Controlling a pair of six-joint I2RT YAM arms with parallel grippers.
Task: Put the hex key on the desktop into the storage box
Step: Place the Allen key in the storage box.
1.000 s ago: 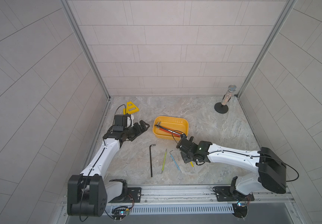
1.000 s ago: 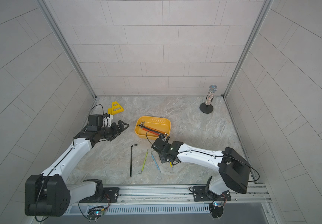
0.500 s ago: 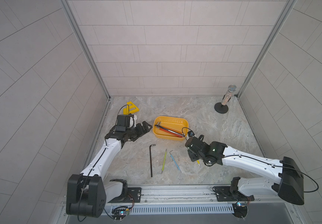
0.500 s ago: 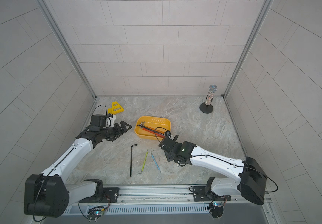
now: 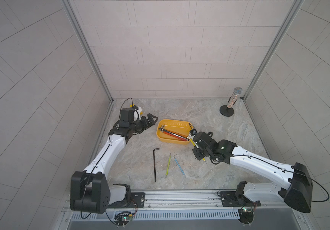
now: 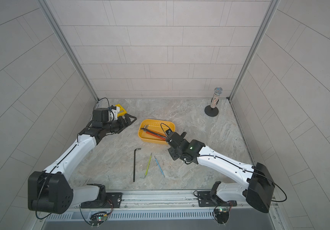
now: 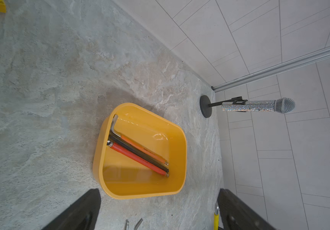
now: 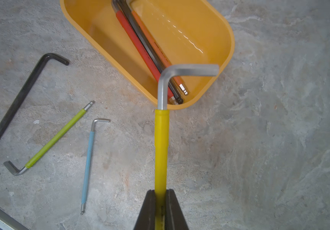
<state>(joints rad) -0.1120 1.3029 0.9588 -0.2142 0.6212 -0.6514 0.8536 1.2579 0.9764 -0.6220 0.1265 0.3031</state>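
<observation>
The yellow hex key's bent end (image 8: 189, 70) leads over the box, so the robot's right gripper keeps going to the free space (image 5: 177, 128) beside the orange key and lets go there.
The yellow-orange storage box (image 5: 172, 120) (image 6: 156, 120) (image 7: 98, 159) (image 8: 227, 25) sits mid-desktop (image 5: 219, 139) and holds red, black and orange hex keys (image 5: 173, 134). My right gripper (image 8: 161, 192) (image 5: 197, 149) is shut on a yellow-sleeved hex key (image 8: 161, 143). The key's bent silver end hangs over the box's near corner. A black key (image 5: 154, 165) (image 8: 15, 107), a green key (image 5: 167, 166) (image 8: 54, 137) and a blue key (image 5: 179, 165) (image 8: 87, 165) lie on the desktop in front of the box. My left gripper (image 5: 152, 119) (image 7: 159, 192) stands open and empty left of the box.
A glittery microphone on a round black stand (image 5: 232, 99) is in the back right corner. A small yellow triangular bracket (image 6: 121, 109) lies behind the left wrist. Tiled walls close three sides. A metal rail (image 5: 180, 196) runs along the front.
My right arm has carried the yellow key back and to the right, and its bent end is now over the box's corner. The left arm has shifted slightly backward.
</observation>
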